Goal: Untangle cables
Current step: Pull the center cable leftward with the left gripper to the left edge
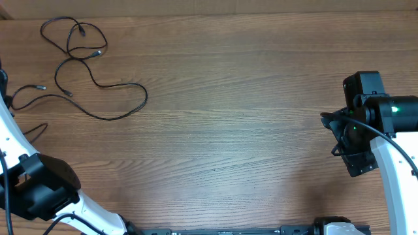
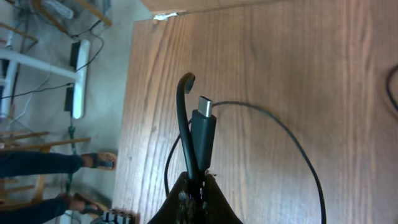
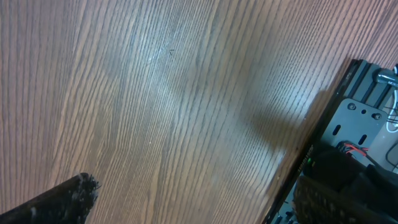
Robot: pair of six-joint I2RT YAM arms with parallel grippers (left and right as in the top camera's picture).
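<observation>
The cord of the held cable (image 1: 43, 126) lies apart from the wide loop, so my left gripper should go next toward the open near wood (image 1: 57, 142) and let go there.
Two thin black cables lie loose at the table's far left. One is curled in small loops with a plug end (image 1: 98, 53); the other runs out in a wide loop (image 1: 145, 96). In the left wrist view my left gripper (image 2: 198, 190) is shut on a cable just behind its flat silver-tipped plug (image 2: 203, 124), which stands up above the wood. That cable's thin cord (image 2: 292, 140) arcs away over the table. In the overhead view the left gripper is cut off by the left edge. Far from the cables, my right gripper (image 1: 353, 140) (image 3: 193, 208) stands open over bare wood at the right side.
The table's left edge (image 2: 127, 124) is close to the left gripper, with floor, a white power strip (image 2: 79, 81) and sandalled feet (image 2: 93, 162) beyond. A black frame (image 3: 348, 124) runs along the table edge by the right gripper. A cardboard wall closes the back.
</observation>
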